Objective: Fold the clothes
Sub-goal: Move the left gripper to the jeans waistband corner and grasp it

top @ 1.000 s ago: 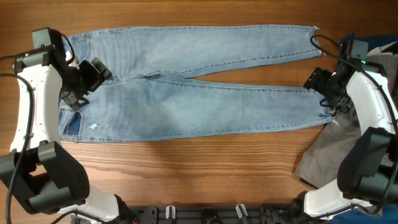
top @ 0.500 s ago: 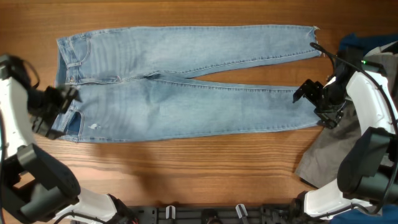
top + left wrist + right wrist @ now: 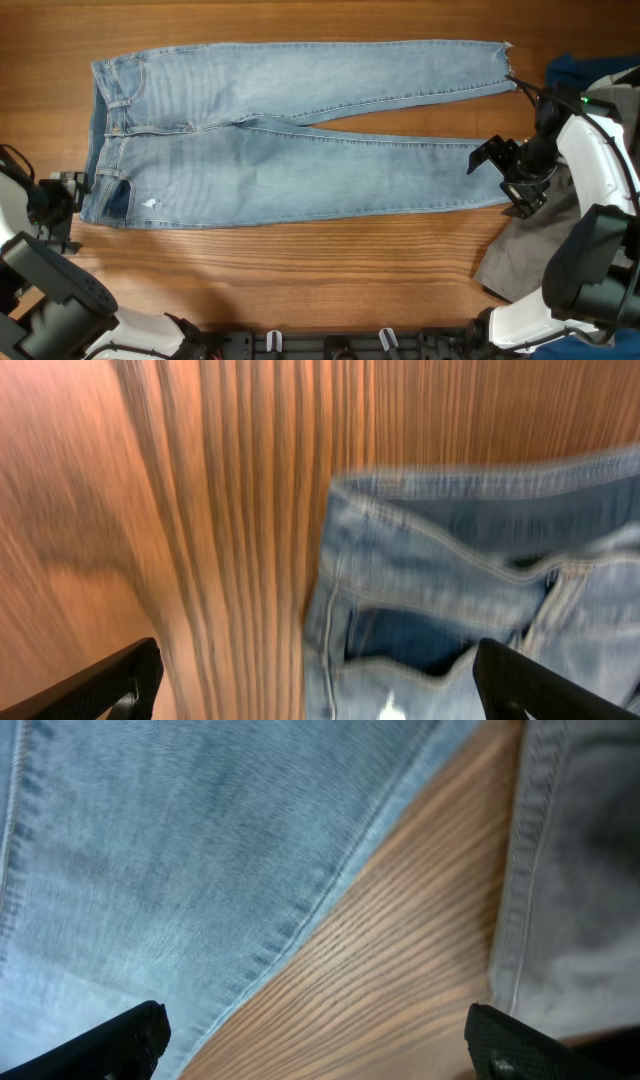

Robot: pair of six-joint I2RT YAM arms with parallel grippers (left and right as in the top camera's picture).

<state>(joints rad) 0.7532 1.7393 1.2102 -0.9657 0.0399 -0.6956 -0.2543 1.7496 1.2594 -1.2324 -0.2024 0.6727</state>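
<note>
The jeans' waistband corner [image 3: 93, 213] lies free across from the lower leg's hem [image 3: 490, 198], so my left gripper should pinch that corner before my right gripper grabs the leg's hem.
The clothes to fold are led by long light blue jeans [image 3: 300, 130], spread flat with the waist at the left and both legs running right to frayed hems. My left gripper [image 3: 72, 197] is open just off the waist's left edge, holding nothing. In the left wrist view my left gripper [image 3: 320, 698] spans the waistband corner of the jeans [image 3: 470, 590] and bare wood. My right gripper [image 3: 500, 178] is open over the lower leg's hem. The right wrist view shows my right gripper [image 3: 320, 1058] above wood, between the jeans [image 3: 170, 850] and a grey garment [image 3: 580, 880].
The grey garment [image 3: 525, 250] lies crumpled at the lower right under my right arm. A dark blue garment [image 3: 585, 70] sits at the far right edge. The wooden table [image 3: 300, 280] shows bare in front of the jeans.
My left arm has swung off the waist, out to the table's left edge. My right gripper has shifted a little left and down over the lower hem. Both stay open.
</note>
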